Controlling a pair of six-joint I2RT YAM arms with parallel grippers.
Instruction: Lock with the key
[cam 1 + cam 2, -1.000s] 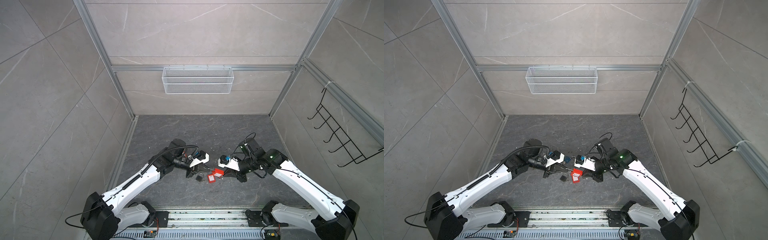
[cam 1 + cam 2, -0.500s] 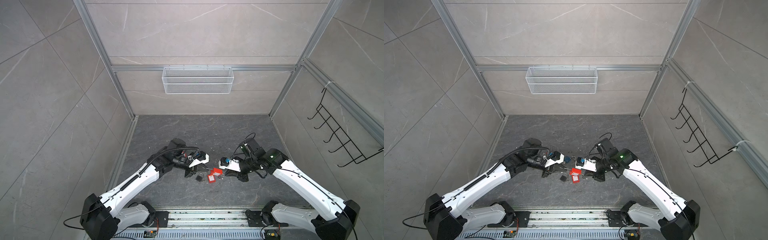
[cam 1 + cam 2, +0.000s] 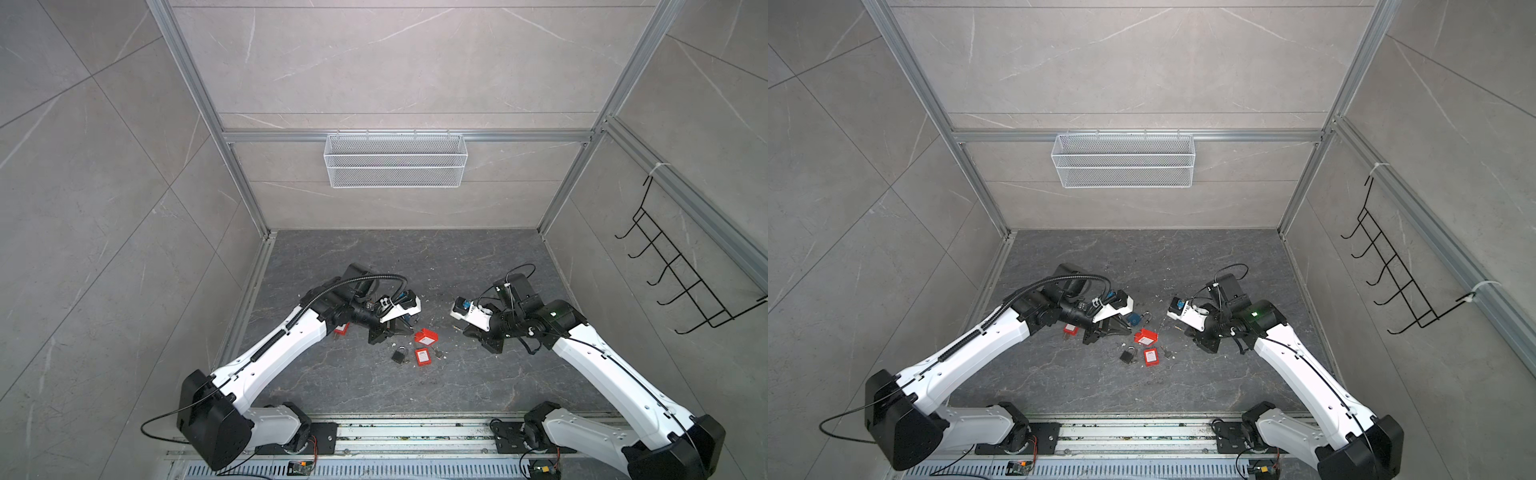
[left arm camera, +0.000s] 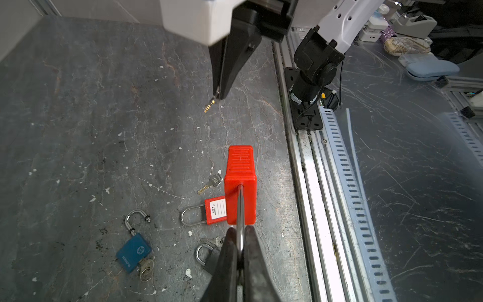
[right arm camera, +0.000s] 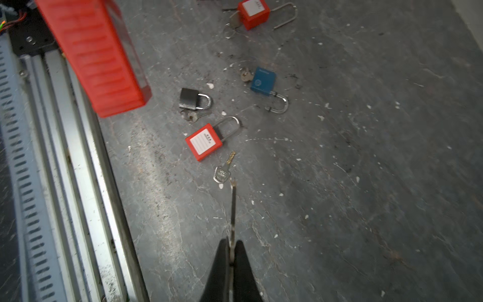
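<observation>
The spot (image 3: 455, 354) beside the loose key is clear for the held red padlock (image 3: 425, 336), so my left gripper keeps moving it there and lets go once it rests.
My left gripper (image 4: 240, 231) is shut on the steel shackle of a red padlock (image 4: 240, 180), holding its body out over the floor; in both top views the lock (image 3: 426, 336) (image 3: 1145, 336) hangs at the gripper's tip (image 3: 410, 329). My right gripper (image 5: 231, 243) is shut on a small key (image 5: 232, 206), seen edge-on. The left wrist view shows the key's brass tip (image 4: 210, 106) sticking out of the right gripper. A gap separates key and padlock, whose ribbed body (image 5: 96, 55) fills a corner of the right wrist view.
On the dark floor lie another red padlock (image 5: 204, 141), a loose key (image 5: 222, 171), a black padlock (image 5: 192, 98) with a key beside it, an open blue padlock (image 5: 262, 79) and a third red padlock (image 5: 253, 11). The arms' base rail (image 4: 308, 183) runs close by.
My right gripper has drawn back to the right with the key, opening a gap to the red padlock. The left gripper keeps holding the padlock at nearly the same spot.
</observation>
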